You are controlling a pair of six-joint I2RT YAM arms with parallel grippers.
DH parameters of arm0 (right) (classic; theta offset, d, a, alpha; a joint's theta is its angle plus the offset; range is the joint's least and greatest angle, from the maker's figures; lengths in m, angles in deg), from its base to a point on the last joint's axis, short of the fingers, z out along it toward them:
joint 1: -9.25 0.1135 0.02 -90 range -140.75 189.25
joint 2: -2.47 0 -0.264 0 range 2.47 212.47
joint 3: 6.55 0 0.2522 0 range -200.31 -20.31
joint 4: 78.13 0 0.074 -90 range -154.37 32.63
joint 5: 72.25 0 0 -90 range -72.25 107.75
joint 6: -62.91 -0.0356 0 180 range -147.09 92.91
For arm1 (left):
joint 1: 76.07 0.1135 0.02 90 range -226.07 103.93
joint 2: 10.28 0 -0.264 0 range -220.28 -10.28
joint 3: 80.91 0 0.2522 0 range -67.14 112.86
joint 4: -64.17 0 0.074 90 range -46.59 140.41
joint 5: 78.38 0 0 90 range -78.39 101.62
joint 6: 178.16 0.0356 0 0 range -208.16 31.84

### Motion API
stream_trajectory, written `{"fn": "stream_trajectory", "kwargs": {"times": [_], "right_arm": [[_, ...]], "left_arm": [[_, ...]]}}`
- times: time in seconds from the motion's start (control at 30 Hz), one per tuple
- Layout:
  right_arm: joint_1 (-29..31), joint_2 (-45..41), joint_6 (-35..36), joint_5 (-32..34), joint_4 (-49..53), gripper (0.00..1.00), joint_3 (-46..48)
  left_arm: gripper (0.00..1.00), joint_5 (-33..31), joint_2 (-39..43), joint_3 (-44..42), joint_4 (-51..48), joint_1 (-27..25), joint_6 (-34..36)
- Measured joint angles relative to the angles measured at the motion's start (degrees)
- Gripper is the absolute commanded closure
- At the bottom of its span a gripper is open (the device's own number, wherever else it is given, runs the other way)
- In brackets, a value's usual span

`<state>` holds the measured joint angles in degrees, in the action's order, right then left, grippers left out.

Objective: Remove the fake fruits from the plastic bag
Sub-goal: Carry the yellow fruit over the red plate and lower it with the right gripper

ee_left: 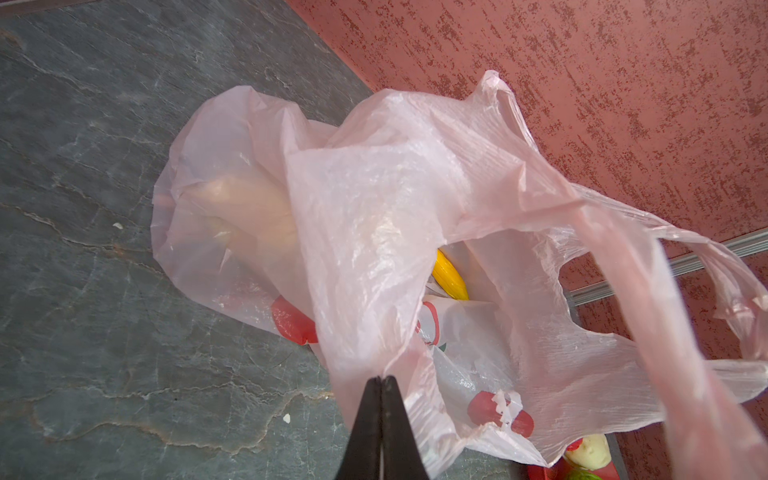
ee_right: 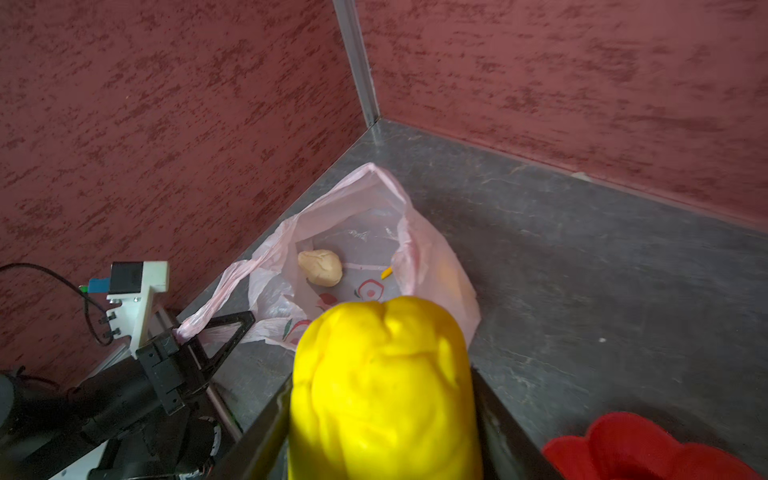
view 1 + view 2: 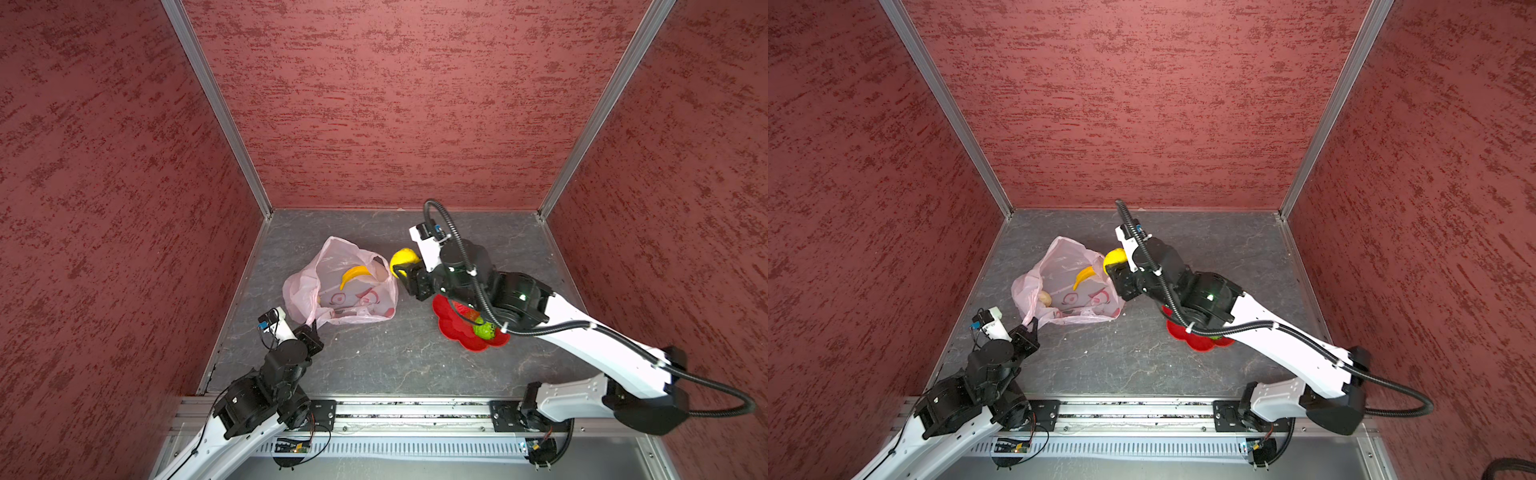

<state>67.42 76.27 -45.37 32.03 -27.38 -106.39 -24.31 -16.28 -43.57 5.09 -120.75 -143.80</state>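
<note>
The yellow ball fruit [image 3: 403, 257] is hanging clear of the bag's edge, so my right gripper should keep carrying it until it is low over the red plate's empty space [image 3: 451, 323].
The pale-pink plastic bag [image 3: 332, 259] [image 3: 1059, 253] [image 1: 395, 187] [image 2: 432, 257] lies open on the grey floor. Inside it are a yellow banana [image 3: 355, 274] [image 3: 1084, 276] [image 1: 451, 276] and a beige fruit [image 3: 1044, 298] [image 2: 320, 267]. My left gripper [image 3: 311, 326] [image 3: 1032, 323] [image 1: 380, 380] is shut on the bag's near edge, pinching the film. My right gripper [image 3: 400, 271] [image 3: 1111, 268] [image 2: 382, 395] hangs just right of the bag's mouth, shut on a yellow ball fruit [image 3: 404, 257] [image 3: 1115, 255] [image 2: 382, 374]. A green fruit [image 3: 483, 330] lies on the red plate.
The red flower-shaped plate [image 3: 453, 332] [image 3: 1200, 344] [image 2: 623, 449] sits right of the bag, partly under my right arm. A pale fruit [image 1: 590, 453] also shows on it. Red walls close the left, back and right. A metal rail [image 3: 415, 411] runs along the front.
</note>
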Motion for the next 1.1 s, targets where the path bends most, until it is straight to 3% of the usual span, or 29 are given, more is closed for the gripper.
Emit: {"fn": "stream_trajectory", "kwargs": {"times": [0.33, 0.63, 1.1], "right_arm": [[-11.02, -11.91, -4.11, 7.63, 4.61, 0.62, 13.57], [-11.74, -11.17, -8.66, 7.78, 4.37, 0.61, 27.63], [-13.05, -9.27, -11.76, 5.90, -1.01, 0.61, 37.90]], "left_arm": [[1.00, 0.00, -0.70, 0.00, 0.79, 0.07, 0.09], [1.00, 1.11, -4.87, -0.02, 3.65, 0.28, 0.85], [1.00, 2.91, -7.45, -0.07, 6.56, 0.33, 0.90]]}}
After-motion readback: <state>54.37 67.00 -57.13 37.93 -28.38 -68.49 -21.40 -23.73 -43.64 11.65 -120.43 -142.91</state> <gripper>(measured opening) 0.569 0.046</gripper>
